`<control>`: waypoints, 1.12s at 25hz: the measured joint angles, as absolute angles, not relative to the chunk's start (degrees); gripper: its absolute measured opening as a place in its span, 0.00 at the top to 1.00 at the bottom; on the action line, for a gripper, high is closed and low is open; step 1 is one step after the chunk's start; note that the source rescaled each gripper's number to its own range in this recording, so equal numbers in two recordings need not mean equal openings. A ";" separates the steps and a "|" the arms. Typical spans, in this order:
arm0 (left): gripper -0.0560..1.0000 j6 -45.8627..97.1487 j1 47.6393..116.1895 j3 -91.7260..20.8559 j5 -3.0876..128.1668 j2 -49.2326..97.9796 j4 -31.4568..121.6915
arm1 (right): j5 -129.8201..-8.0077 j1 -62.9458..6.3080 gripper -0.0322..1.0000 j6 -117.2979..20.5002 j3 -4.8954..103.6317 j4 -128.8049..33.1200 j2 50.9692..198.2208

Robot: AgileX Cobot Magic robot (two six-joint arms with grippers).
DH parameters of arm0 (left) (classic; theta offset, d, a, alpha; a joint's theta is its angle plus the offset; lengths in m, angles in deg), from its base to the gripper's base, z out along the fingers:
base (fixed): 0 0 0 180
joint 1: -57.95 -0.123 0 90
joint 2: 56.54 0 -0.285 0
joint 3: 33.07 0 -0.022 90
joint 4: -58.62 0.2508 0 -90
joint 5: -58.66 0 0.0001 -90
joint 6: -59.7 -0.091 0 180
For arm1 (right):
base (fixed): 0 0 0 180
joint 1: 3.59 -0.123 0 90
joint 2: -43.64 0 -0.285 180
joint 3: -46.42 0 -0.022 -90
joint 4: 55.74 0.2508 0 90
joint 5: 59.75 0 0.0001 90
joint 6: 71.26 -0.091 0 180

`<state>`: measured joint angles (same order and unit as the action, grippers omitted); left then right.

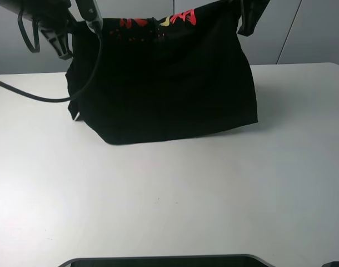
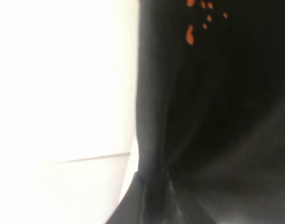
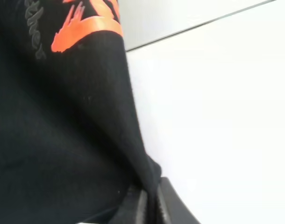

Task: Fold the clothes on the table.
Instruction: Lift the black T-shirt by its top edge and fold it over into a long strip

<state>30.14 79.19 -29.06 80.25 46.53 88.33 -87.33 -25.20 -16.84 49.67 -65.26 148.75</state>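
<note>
The black T-shirt's side edge folds back below my left gripper; both grippers should dip and rise to shake it straight before laying it down.
The black T-shirt hangs lifted over the far part of the white table, with its lower edge resting on the tabletop. Red and orange characters show along its top edge. My left gripper is shut on the shirt's upper left corner. In the left wrist view the cloth is pinched between its fingers. My right gripper is shut on the upper right corner. The right wrist view shows the cloth clamped in its fingers.
A black cable loops from the left arm down over the table's far left. A dark rounded edge lies along the front of the table. Grey wall panels stand behind the table.
</note>
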 joint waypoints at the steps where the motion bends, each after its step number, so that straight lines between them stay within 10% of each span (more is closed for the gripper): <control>1: 0.92 31.50 79.19 -31.35 80.25 46.77 90.25 | -86.40 -25.20 0.96 -16.84 51.15 -65.48 148.75; 15: 0.92 32.27 79.19 -41.70 103.50 49.27 79.79 | -106.97 -25.20 0.96 -24.22 61.25 -54.47 151.10; 28: 0.92 20.54 79.19 -32.68 128.01 59.82 55.75 | -125.21 -25.20 0.96 -25.60 39.55 -38.25 154.26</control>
